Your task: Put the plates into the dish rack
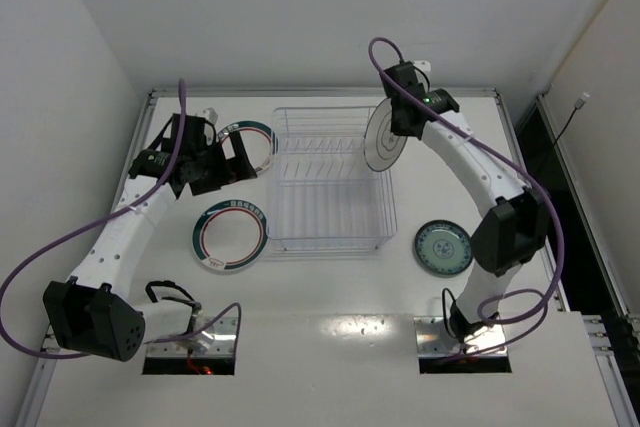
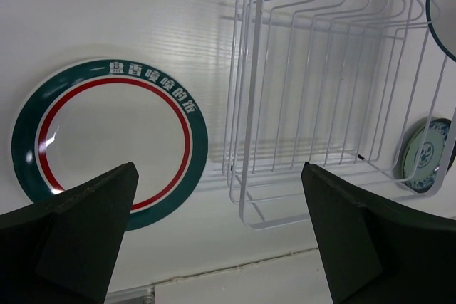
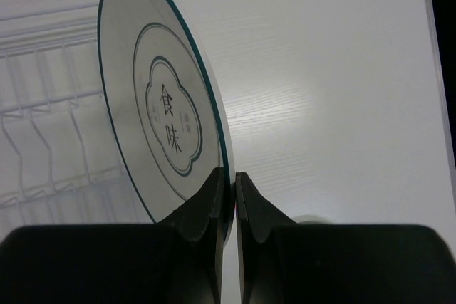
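Note:
My right gripper should now lower the silver-grey plate (image 1: pixel 379 144) inward until the dish rack's wires hold it upright, because the plate is hanging on edge over the dish rack's open end slots (image 1: pixel 356 171).
The clear dish rack (image 1: pixel 330 182) stands mid-table. My right gripper (image 1: pixel 397 113) is shut on the rim of the silver-grey plate (image 1: pixel 384 139), holding it on edge over the rack's right side. In the right wrist view the fingertips (image 3: pixel 234 176) pinch that plate (image 3: pixel 160 105), with the rack (image 3: pixel 43 105) to its left. My left gripper (image 1: pixel 222 162) hangs open and empty above a green-rimmed plate (image 1: pixel 255 139), partly hiding it. A second green-and-red rimmed plate (image 1: pixel 230 236) lies flat left of the rack. In the left wrist view, this plate (image 2: pixel 114 140) lies beyond the open gripper (image 2: pixel 219 172).
A small teal-blue patterned plate (image 1: pixel 443 248) lies flat right of the rack's near corner, also seen through the rack wires (image 2: pixel 426 154). The table's raised border (image 1: pixel 320 93) runs along the back. Purple cables loop off both arms.

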`<action>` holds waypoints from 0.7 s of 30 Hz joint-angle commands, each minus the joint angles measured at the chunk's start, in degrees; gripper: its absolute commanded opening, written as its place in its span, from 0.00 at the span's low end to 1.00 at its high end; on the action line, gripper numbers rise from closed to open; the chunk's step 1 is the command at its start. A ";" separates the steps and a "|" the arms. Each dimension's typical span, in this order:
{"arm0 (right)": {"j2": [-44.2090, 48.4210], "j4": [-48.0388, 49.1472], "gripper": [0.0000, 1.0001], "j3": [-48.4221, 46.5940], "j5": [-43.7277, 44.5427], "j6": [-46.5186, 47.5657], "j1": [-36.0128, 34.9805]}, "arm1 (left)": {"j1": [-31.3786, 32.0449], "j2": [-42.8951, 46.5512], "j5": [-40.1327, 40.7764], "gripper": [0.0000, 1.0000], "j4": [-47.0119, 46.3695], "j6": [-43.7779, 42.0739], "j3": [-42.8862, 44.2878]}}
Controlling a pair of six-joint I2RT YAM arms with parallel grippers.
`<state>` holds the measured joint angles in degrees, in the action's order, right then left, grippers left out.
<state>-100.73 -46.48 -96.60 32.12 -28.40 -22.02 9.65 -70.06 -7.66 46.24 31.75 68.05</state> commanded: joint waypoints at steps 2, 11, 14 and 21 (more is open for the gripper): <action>-4.11 -5.01 0.00 -5.87 9.62 -2.00 -2.32 | -0.60 1.60 0.37 1.00 1.13 -1.33 1.91; -8.34 -6.96 0.00 -9.93 18.77 -0.25 -10.49 | -0.60 1.60 0.37 1.00 1.13 -1.34 1.91; -9.93 -7.66 0.00 -9.40 18.24 -2.26 -12.78 | -0.60 1.60 0.37 1.00 1.13 -1.34 1.91; -9.67 -10.39 0.24 -8.26 12.98 -8.34 -14.37 | -0.60 1.60 -0.69 1.00 0.61 -0.81 1.91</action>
<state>-111.53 -54.96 -105.10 47.42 -33.87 -36.27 9.65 -70.06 -7.68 47.22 30.89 68.05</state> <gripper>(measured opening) 0.202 1.000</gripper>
